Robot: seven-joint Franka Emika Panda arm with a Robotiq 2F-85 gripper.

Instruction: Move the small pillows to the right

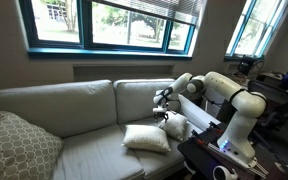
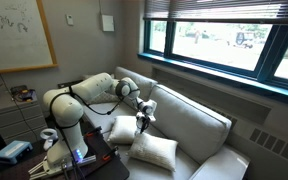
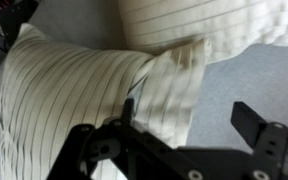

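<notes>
My open fingers are on both sides of the ribbed pillow's corner (image 3: 176, 90), with free grey seat (image 3: 216, 110) next to it. My gripper should therefore stay at about this height and close on that corner next.
Two small off-white pillows lie on the sofa seat. One pillow (image 1: 147, 138) (image 2: 155, 152) lies flat toward the seat's front. The other pillow (image 1: 178, 127) (image 2: 123, 130) sits beside it, nearer the arm. My gripper (image 1: 167, 107) (image 2: 144, 119) hangs just above the nearer pillow. In the wrist view the gripper (image 3: 189, 120) is open, and a corner of the ribbed pillow (image 3: 74, 100) reaches between its fingers. The left finger is against the fabric and the right finger stands free over the grey seat. The second pillow (image 3: 204, 25) fills the top of that view.
A larger grey patterned pillow (image 1: 14, 148) leans at the far end of the grey sofa (image 1: 84, 105). The robot's base table (image 1: 219, 160) (image 2: 44, 160) stands beside the sofa. Windows run along the wall behind the sofa back.
</notes>
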